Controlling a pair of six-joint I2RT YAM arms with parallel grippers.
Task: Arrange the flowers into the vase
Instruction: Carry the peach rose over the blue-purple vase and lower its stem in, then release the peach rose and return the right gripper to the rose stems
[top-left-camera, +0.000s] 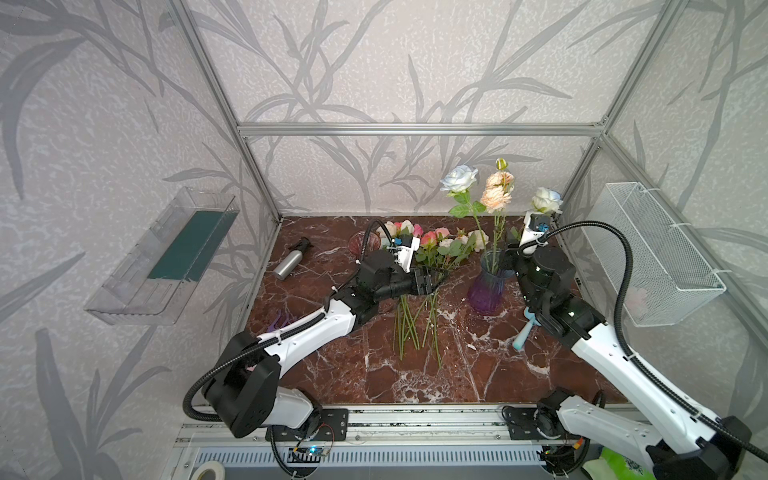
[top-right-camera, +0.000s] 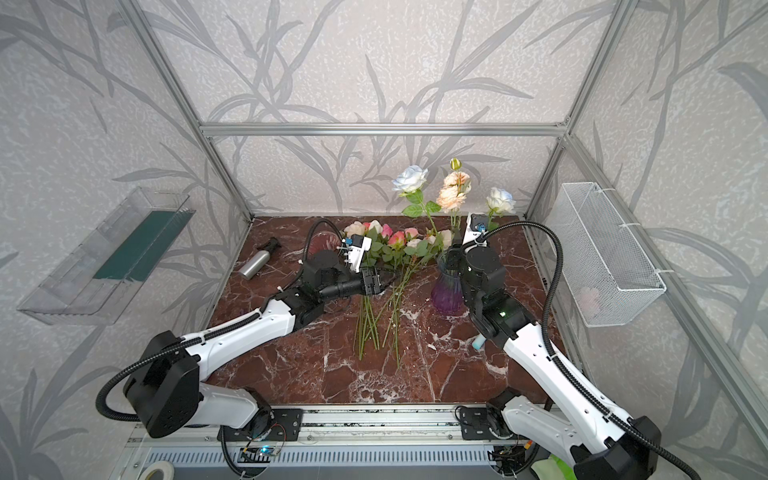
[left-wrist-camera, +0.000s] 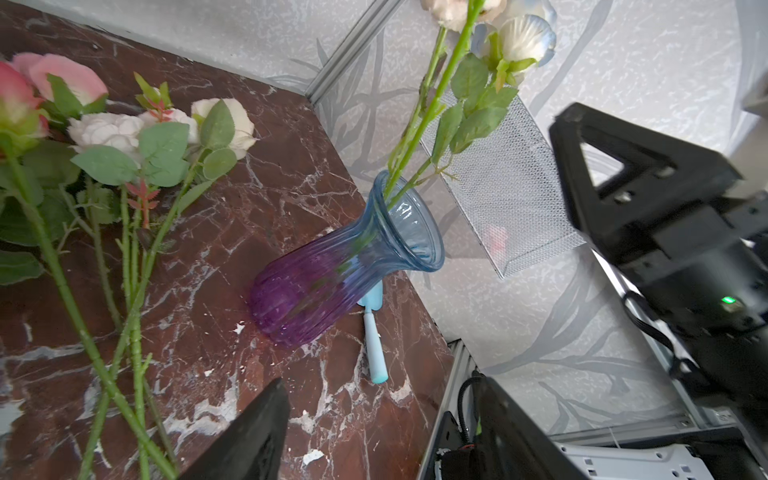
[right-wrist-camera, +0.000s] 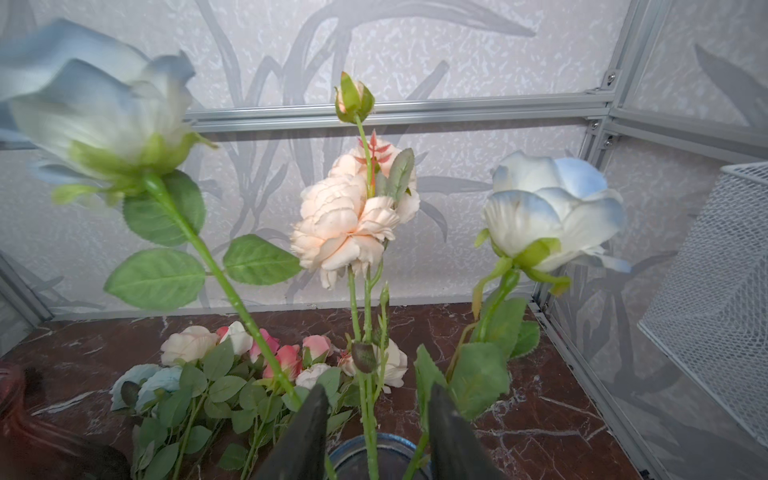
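Note:
The pink rose's stem (left-wrist-camera: 77, 322) is lying on top of the crossing stems (left-wrist-camera: 110, 388). My right gripper keeps going toward it until the fingers close around it.
A glass vase (top-left-camera: 486, 286) (top-right-camera: 446, 291) (left-wrist-camera: 332, 266), blue at the mouth and purple below, stands at the right of the marble table. Three flowers stand in it: a pale blue rose (top-left-camera: 459, 178) (right-wrist-camera: 99, 108), a peach bloom (top-left-camera: 496, 195) (right-wrist-camera: 345, 224) and a white-blue rose (top-left-camera: 546, 200) (right-wrist-camera: 548, 212). My right gripper (top-left-camera: 505, 257) (right-wrist-camera: 377, 388) is open just above the vase rim (right-wrist-camera: 374, 446), with the peach stem between its fingers. More flowers (top-left-camera: 436, 245) (top-right-camera: 395, 245) (left-wrist-camera: 124, 137) lie in a pile mid-table. My left gripper (top-left-camera: 434, 280) (left-wrist-camera: 382, 380) is open and empty beside their stems.
A silver spray bottle (top-left-camera: 291, 259) and a pink glass vessel (top-left-camera: 359, 243) lie at the back left. A light blue tool (top-left-camera: 523, 334) (left-wrist-camera: 374, 345) lies by the vase's foot. A wire basket (top-left-camera: 660, 253) hangs on the right wall, a clear tray (top-left-camera: 166, 257) on the left.

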